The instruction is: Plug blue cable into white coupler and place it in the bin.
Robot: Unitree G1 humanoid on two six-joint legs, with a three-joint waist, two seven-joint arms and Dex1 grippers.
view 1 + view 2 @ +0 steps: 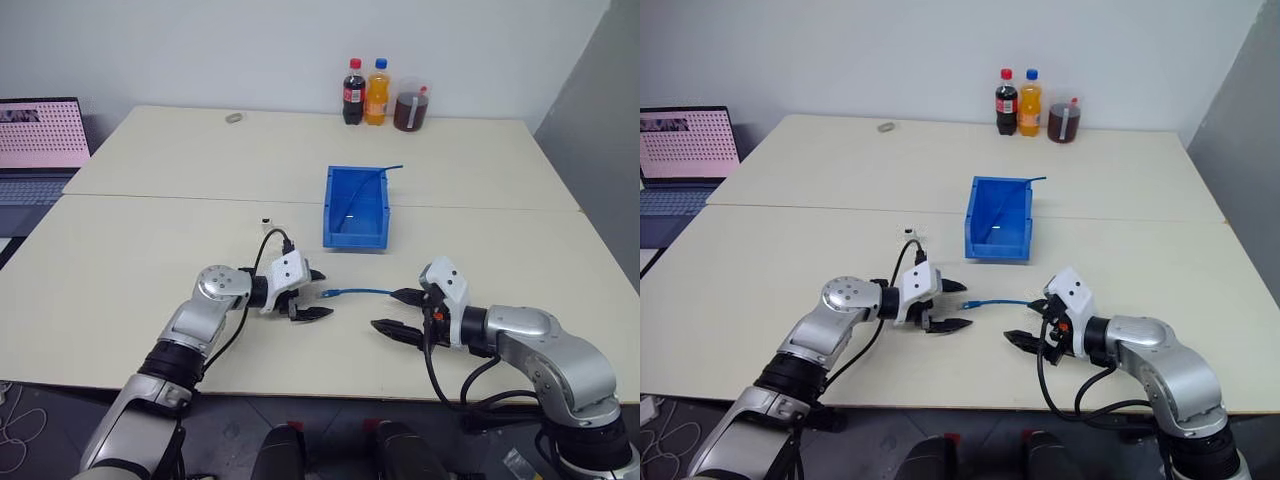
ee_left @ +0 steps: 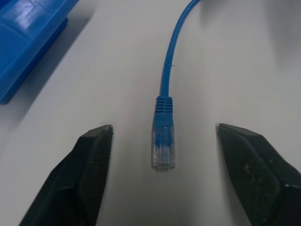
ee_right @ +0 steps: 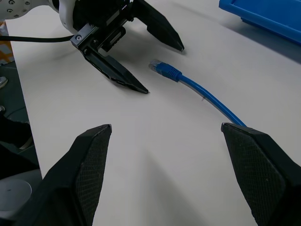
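The blue cable (image 1: 362, 291) comes out of the clear plug in a smooth bend (image 2: 174, 42), so the cable will keep a wide arc when I lift the plug.
The blue cable (image 1: 360, 292) lies flat on the table in front of the bin (image 1: 355, 208). Its clear plug (image 2: 162, 146) rests between the fingers of my left gripper (image 1: 314, 294), which is open and not touching it. From there the cable runs to my right gripper (image 1: 398, 313), also open, and passes beside one finger (image 3: 254, 160). A tiny white block, the white coupler (image 1: 266, 221), sits on the table left of the bin, apart from both grippers. The left gripper (image 3: 162, 69) also shows in the right wrist view, straddling the plug.
A darker thin blue cable (image 1: 385, 171) sticks out of the bin's far corner. Two bottles (image 1: 365, 92) and a jar (image 1: 411, 108) stand at the table's back edge. A laptop (image 1: 40, 140) is at the far left. A small grey object (image 1: 234, 117) lies far back.
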